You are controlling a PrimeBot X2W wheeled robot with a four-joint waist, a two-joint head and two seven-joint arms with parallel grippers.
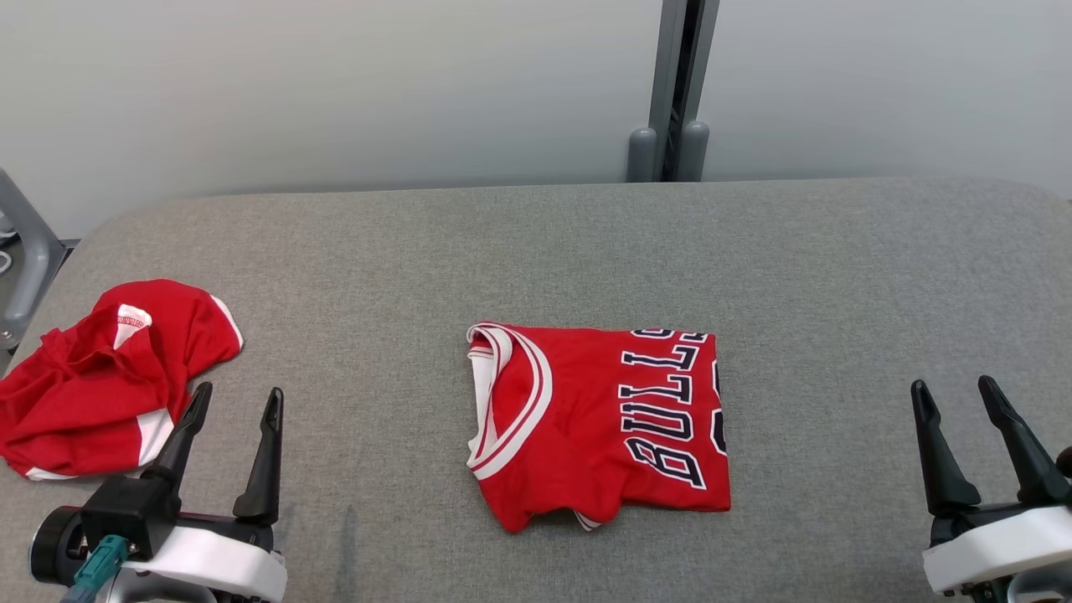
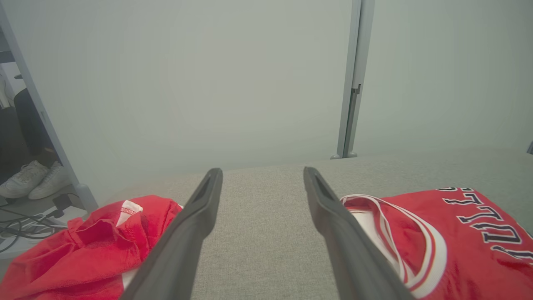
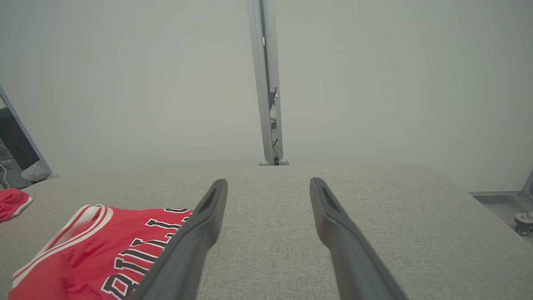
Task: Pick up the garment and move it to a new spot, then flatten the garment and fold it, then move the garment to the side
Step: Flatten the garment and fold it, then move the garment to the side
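The second red garment (image 1: 85, 397) is gathered up around its white patch (image 1: 131, 322), so it will trail out long, with the end by the patch still curled, when the robot carries it.
A red jersey (image 1: 596, 423) with white trim and dark "BULLS" lettering lies folded into a rectangle at the middle of the grey table (image 1: 536, 251); it also appears as the jersey (image 2: 449, 237) at the right of the left wrist view and the jersey (image 3: 95, 250) at the lower left of the right wrist view. My left gripper (image 1: 237, 400) stands open at the lower left, well left of the jersey, nothing between its fingers. My right gripper (image 1: 955, 392) is open at the lower right, apart from the jersey.
A second red garment (image 1: 109, 373) with white trim lies crumpled at the table's left edge, just beside my left gripper; the same heap (image 2: 87, 246) sits left of my left fingers. A grey post (image 1: 674, 92) rises behind the table. White shoes (image 2: 31, 179) and cables rest on the floor at left.
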